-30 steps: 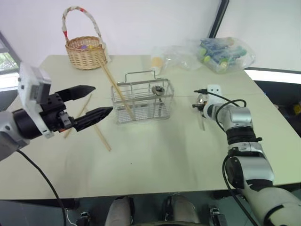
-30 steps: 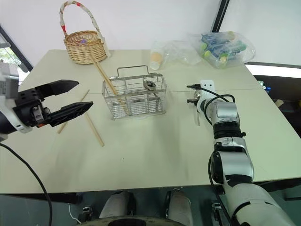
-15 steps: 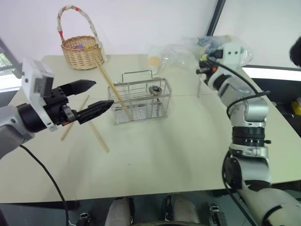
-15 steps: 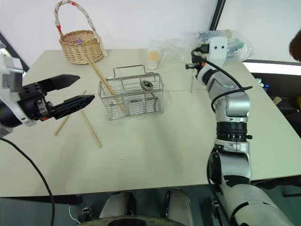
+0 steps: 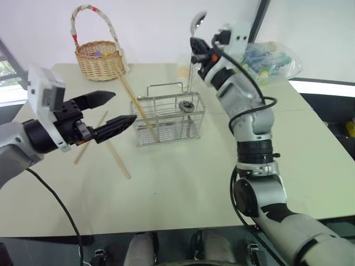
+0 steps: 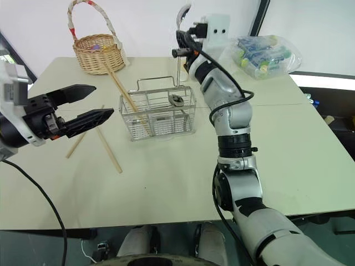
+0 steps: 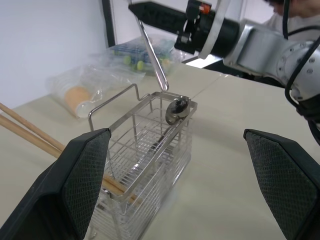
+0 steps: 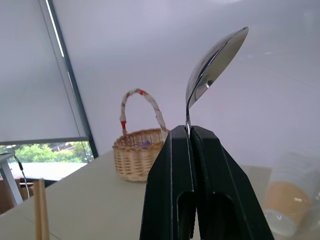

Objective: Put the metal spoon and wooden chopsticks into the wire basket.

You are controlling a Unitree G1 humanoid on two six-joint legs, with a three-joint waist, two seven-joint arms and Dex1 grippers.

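Observation:
The chopsticks are leaning on the wire basket's rim (image 5: 137, 105) and reach well above the wire basket. So another chopstick (image 5: 81, 152) will also lean and stick out when I lower it in.
My right gripper (image 5: 195, 49) is shut on the metal spoon (image 5: 198, 21) and holds it upright, bowl up, above the back of the wire basket (image 5: 166, 119). The thin handle hangs down toward the basket's handle loop. In the right wrist view the spoon (image 8: 215, 57) rises from between the shut fingers (image 8: 170, 185). Wooden chopsticks (image 5: 135, 104) lean slantwise in the basket's left end, and two more chopsticks (image 5: 117, 158) lie on the table left of it. My left gripper (image 5: 124, 107) hovers open to the left of the basket, holding nothing. Another metal spoon (image 7: 176, 109) sits inside the basket, its bowl at the rim.
A round wicker basket (image 5: 100, 58) with a tall handle stands at the back left. Clear plastic bags (image 5: 266, 58) with bottles, and one with a cup (image 5: 184, 70), lie at the back right. The table's front and right parts are bare.
My right arm has lifted the spoon off the table right of the basket and swung it up and left, over the basket. The left gripper has stayed where it was, open.

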